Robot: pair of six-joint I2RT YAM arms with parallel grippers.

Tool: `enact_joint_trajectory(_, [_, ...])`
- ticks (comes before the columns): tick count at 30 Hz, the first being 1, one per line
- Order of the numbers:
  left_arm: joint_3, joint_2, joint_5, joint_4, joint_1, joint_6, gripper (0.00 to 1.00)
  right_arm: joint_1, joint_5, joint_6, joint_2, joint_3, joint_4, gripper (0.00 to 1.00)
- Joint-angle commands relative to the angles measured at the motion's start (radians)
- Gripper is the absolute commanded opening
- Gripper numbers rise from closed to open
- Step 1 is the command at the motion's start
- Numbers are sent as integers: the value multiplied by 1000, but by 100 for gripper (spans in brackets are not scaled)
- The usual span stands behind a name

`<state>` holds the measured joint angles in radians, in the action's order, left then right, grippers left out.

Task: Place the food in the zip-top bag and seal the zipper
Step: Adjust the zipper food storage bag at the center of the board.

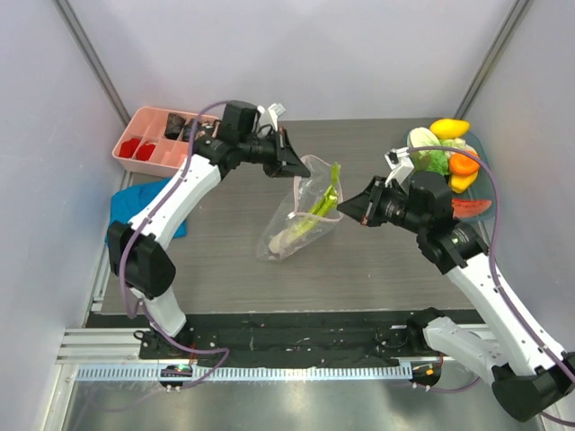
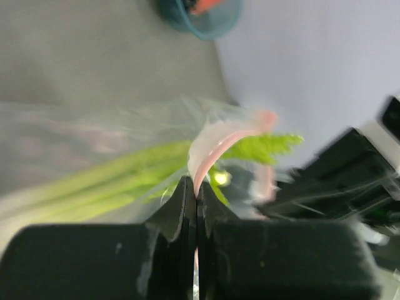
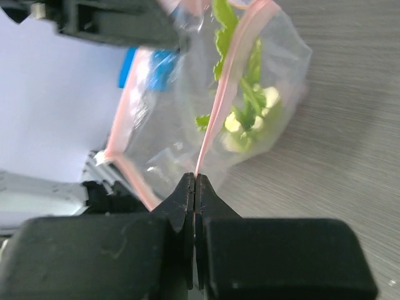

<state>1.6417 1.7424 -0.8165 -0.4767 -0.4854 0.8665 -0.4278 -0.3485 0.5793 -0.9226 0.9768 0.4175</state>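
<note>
The celery's leafy top (image 1: pixel 335 171) is poking out of the bag's opening, so my left gripper needs to draw the zipper strip (image 1: pixel 310 163) up beyond the celery's leaves before I go and get the orange.
The clear zip-top bag (image 1: pixel 304 211) hangs at the table's middle with the green-white celery stalk (image 1: pixel 314 214) inside; the celery's leafy top sticks out of the mouth. My left gripper (image 1: pixel 299 160) is shut on the pink zipper strip (image 2: pixel 212 147) at the mouth's left end. My right gripper (image 1: pixel 347 206) is shut on the zipper strip (image 3: pixel 220 106) at the right side. The celery shows through the plastic in the left wrist view (image 2: pixel 125 178) and in the right wrist view (image 3: pixel 247 112). The other food (image 1: pixel 449 157) lies on a teal plate at the far right.
A pink compartment tray (image 1: pixel 162 139) with red and dark pieces stands at the far left. A blue cloth (image 1: pixel 135 205) lies below it. The teal plate (image 1: pixel 480 171) holds an orange, yellow fruits, cabbage and a watermelon slice (image 1: pixel 471 207).
</note>
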Motion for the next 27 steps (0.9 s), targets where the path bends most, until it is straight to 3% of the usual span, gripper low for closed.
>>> enact_joint_trajectory(1, [214,-78,394,-439,-41,-481,0,1,-119,45,59,86,-65,1])
enact_joint_trajectory(6, [351,-87,612,-605,-146,-728,0,3,-181,92,42,148,-103,1])
enact_joint_trajectory(9, [406,-83,599,-675,-168,-797,0,1,-170,126,22,177,-98,1])
enact_joint_trajectory(15, [465,-17,525,-648,-182,-765,0,3,-77,208,-53,100,-158,1])
enact_joint_trajectory(18, [475,86,543,-620,-180,-745,0,3,0,143,-110,66,-157,1])
enact_joint_trajectory(22, [657,236,475,-738,-144,-704,0,3,-58,122,-133,82,-196,1])
enact_joint_trajectory(24, [635,179,398,-692,-127,-687,0,3,-86,136,-104,92,-239,1])
enact_joint_trajectory(27, [427,36,352,-532,-125,-684,0,1,-69,91,-68,74,-223,1])
